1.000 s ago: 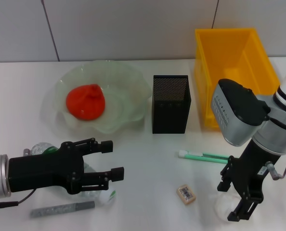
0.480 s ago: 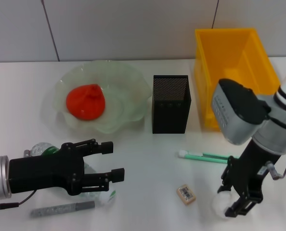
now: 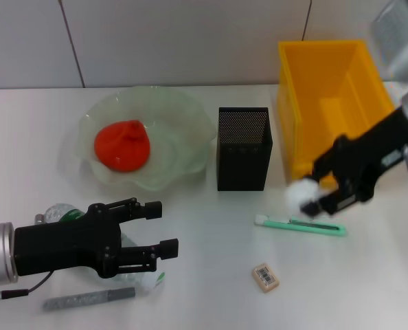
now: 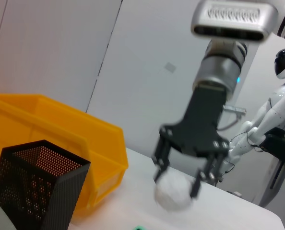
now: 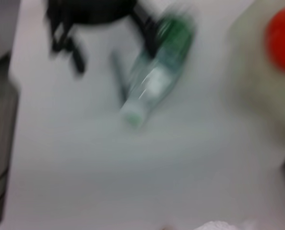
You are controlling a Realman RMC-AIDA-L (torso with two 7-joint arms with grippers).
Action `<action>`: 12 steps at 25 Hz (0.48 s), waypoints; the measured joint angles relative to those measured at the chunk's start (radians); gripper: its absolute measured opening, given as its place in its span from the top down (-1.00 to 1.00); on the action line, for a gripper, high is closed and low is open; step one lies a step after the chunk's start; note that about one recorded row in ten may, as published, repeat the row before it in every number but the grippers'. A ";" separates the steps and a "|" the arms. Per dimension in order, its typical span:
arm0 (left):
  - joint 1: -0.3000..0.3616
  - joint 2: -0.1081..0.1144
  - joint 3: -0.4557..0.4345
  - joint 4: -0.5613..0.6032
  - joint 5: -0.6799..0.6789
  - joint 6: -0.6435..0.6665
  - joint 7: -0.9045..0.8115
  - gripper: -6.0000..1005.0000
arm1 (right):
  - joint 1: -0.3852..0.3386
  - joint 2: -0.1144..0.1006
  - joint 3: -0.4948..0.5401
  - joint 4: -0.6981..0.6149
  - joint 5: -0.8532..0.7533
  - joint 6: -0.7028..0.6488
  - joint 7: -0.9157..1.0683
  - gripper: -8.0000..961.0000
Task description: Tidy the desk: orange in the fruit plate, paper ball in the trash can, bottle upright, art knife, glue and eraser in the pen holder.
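The paper ball (image 3: 301, 194) clears the desk and the yellow trash bin's opening (image 3: 333, 100) is open, so my right gripper should continue over the trash bin's rim and release inside.
My right gripper (image 3: 312, 197) is shut on the white paper ball (image 3: 301, 192) and holds it in the air beside the front left corner of the yellow trash bin (image 3: 331, 75). The left wrist view shows the ball (image 4: 173, 192) between its fingers. The orange (image 3: 122, 145) lies in the pale green fruit plate (image 3: 180, 130). My left gripper (image 3: 159, 229) is open, low over the lying bottle (image 3: 59, 212). The green art knife (image 3: 301, 225), the eraser (image 3: 266, 276) and the grey glue stick (image 3: 88, 298) lie on the desk. The black mesh pen holder (image 3: 244, 148) stands at centre.
The right wrist view is blurred; it shows the lying bottle (image 5: 157, 79), the glue stick (image 5: 118, 76) and the orange (image 5: 282, 38). The left wrist view shows the pen holder (image 4: 37, 187) in front of the yellow bin (image 4: 61, 139). A wall runs behind the desk.
My right gripper closed on the paper ball at the desk's front right, lifted it and carried it back toward the yellow bin. The left arm has not moved.
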 joint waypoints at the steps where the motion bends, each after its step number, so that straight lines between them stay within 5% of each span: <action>1: 0.000 0.000 0.000 -0.001 -0.001 0.000 0.001 -0.68 | 0.000 -0.007 0.038 -0.008 0.014 0.000 -0.002 -0.06; 12: -0.002 -0.002 0.000 -0.003 -0.002 0.000 0.008 -0.68 | -0.085 -0.015 0.260 -0.079 0.194 0.168 0.010 -0.06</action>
